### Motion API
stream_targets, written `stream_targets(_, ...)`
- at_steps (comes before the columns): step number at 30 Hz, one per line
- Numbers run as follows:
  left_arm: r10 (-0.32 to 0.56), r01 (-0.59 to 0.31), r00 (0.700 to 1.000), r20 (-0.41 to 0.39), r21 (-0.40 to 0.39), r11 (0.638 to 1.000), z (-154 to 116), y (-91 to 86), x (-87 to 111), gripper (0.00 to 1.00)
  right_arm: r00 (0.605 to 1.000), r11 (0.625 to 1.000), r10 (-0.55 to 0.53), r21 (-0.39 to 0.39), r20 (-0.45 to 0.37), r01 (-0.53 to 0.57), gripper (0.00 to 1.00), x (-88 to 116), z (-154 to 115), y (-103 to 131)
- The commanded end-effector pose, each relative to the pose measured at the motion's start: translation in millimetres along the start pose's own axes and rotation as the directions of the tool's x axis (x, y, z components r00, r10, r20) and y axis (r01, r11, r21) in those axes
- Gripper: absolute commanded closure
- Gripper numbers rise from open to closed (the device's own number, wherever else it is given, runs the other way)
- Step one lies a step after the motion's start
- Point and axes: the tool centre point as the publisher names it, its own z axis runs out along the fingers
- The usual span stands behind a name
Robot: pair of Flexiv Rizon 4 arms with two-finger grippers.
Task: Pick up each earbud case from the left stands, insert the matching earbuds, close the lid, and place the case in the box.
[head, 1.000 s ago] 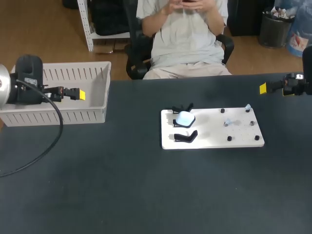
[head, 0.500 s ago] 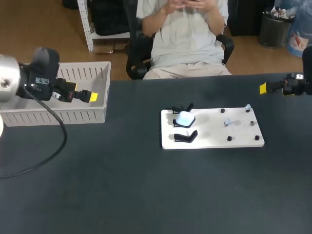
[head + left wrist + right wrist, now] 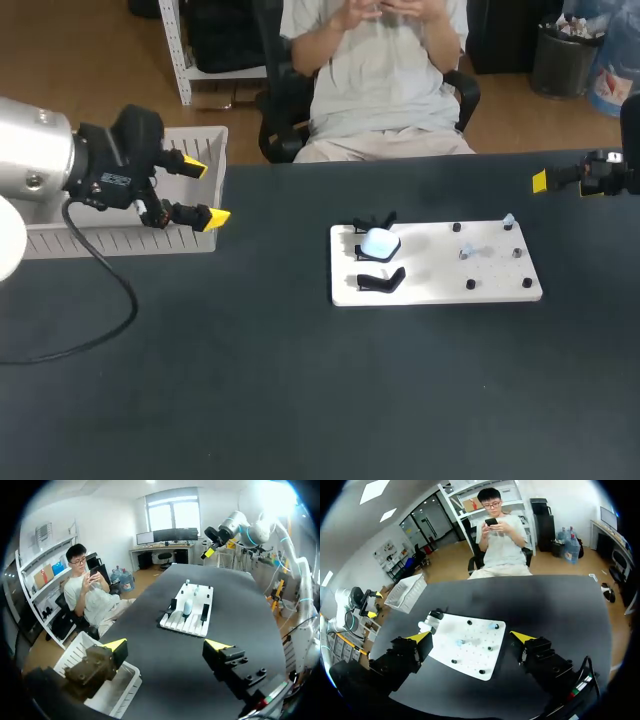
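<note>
The closed earbud case (image 3: 379, 243) will show empty wells when the robot swings the case's lid open, because the small earbuds (image 3: 467, 251) are lying out on the board.
A pale blue earbud case (image 3: 379, 242) sits on the middle of three black stands at the left end of the white board (image 3: 440, 288). Two small earbuds (image 3: 509, 220) (image 3: 467, 251) rest on the board's right half. My left gripper (image 3: 205, 192) hangs open and empty at the right end of the white box (image 3: 120, 240), well left of the board. In the left wrist view the gripper (image 3: 167, 647) points along the table at the board (image 3: 196, 622) and the case (image 3: 187, 606). My right gripper (image 3: 540, 181) is open past the board's far right; its own view (image 3: 470, 637) looks down on the board (image 3: 470, 657) and case (image 3: 426, 626).
The slatted white box (image 3: 125, 690) stands at the table's far left. Several black pegs (image 3: 471, 285) stick up from the board's right half. A broad stretch of dark tabletop (image 3: 320, 390) lies in front of the board.
My left arm has swung right, from over the box to its right end, and its wrist has turned so both yellow tips show. The right arm, board and case have not moved.
</note>
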Motion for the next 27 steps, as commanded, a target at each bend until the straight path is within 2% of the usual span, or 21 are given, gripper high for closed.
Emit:
stream_targets(1,0.058,-0.066,0.997,0.049,0.167,0.984,20,3.8,-2.7,0.00,1.000,1.000,-0.001,-0.002,0.000,0.001,0.00,0,1,-1)
stream_targets(8,0.105,-0.121,0.992,0.071,0.288,0.950,46,-10.7,-10.9,0.00,1.000,1.000,-0.001,-0.002,0.000,0.001,0.00,0,1,-1)
stream_targets(11,0.109,-0.120,0.993,0.053,0.331,0.936,57,-17.5,-12.2,0.00,1.000,1.000,-0.001,-0.002,0.000,0.001,0.00,0,1,-1)
stream_targets(17,0.105,-0.113,0.994,0.041,0.366,0.924,77,-29.1,-13.5,0.00,1.000,1.000,-0.001,-0.002,0.000,0.001,0.00,0,1,-1)
stream_targets(27,0.080,-0.100,0.994,0.069,0.365,0.926,104,-38.7,-17.8,0.00,1.000,1.000,-0.001,-0.002,0.000,0.001,0.00,0,1,-1)
